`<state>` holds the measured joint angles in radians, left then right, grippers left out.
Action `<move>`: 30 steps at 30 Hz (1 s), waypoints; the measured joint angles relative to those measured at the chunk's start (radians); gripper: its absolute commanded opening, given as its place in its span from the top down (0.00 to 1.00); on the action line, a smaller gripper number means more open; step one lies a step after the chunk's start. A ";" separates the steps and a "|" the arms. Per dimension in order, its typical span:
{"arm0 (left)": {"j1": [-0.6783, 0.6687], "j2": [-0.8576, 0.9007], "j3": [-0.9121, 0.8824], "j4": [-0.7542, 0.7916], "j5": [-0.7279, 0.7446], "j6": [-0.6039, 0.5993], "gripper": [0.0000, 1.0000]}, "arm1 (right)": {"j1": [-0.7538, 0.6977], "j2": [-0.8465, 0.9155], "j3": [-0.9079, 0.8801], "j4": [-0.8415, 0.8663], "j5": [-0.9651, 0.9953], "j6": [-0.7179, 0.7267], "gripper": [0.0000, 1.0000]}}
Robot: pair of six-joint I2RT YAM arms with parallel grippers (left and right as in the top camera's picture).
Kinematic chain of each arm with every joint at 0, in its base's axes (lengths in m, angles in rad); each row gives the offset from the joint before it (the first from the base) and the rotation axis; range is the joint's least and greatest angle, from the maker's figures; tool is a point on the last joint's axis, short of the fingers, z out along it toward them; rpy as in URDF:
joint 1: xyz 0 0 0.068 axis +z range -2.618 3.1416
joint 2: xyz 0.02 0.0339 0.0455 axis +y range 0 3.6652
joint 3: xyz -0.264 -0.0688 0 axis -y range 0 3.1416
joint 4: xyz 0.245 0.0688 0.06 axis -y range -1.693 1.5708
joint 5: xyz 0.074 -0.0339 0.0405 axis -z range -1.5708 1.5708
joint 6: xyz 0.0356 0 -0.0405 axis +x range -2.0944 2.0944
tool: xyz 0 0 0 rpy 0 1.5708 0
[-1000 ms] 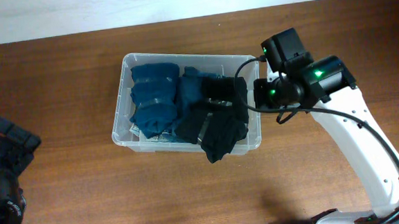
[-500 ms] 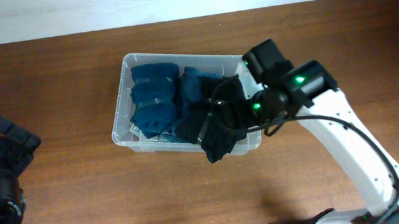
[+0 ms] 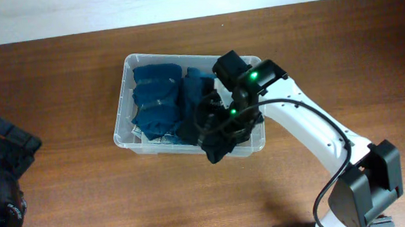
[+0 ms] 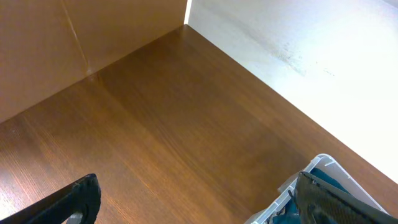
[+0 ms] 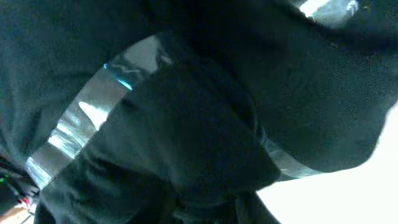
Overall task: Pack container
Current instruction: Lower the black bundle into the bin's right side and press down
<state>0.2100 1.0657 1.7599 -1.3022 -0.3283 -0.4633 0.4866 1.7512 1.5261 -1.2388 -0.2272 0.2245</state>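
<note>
The black garment is hanging over the tub's front rim (image 3: 217, 152). I should use my right gripper to move it outward from the tub's rim and lay it next to the blue garments (image 3: 196, 101).
The container (image 3: 121, 124), a clear plastic tub, stands mid-table and holds folded blue garments (image 3: 156, 99) on its left side. A black garment (image 3: 219, 148) lies in its right side and hangs over the front rim. My right gripper (image 3: 218, 122) is down inside the tub's right front part, against the black garment. In the right wrist view the black garment (image 5: 199, 143) fills the frame and hides the fingers; a strip of clear plastic (image 5: 93, 106) shows. My left gripper (image 4: 199, 213) is open and empty over bare table left of the tub, whose corner (image 4: 318, 163) shows.
The left arm (image 3: 2, 182) rests at the table's far left edge. The right arm (image 3: 317, 138) reaches in from the front right. A pale wall runs along the table's back edge (image 3: 196, 8).
My right gripper has swung left from the tub's right rim into the tub, onto the black garment. The left arm has not moved.
</note>
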 measured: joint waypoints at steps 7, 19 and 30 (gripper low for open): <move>0.000 0.000 0.000 0.000 0.000 0.000 0.01 | 0.016 -0.003 0.063 0.090 0.027 -0.051 0.96; 0.000 0.000 0.000 0.000 0.000 0.000 0.01 | 0.016 -0.017 0.135 0.331 0.078 -0.105 0.39; 0.000 0.000 0.000 0.000 0.000 0.000 0.01 | 0.018 -0.008 0.161 0.255 0.275 -0.120 0.91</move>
<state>0.2100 1.0657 1.7599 -1.3022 -0.3286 -0.4633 0.5041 1.7428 1.6867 -0.9836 0.0483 0.1047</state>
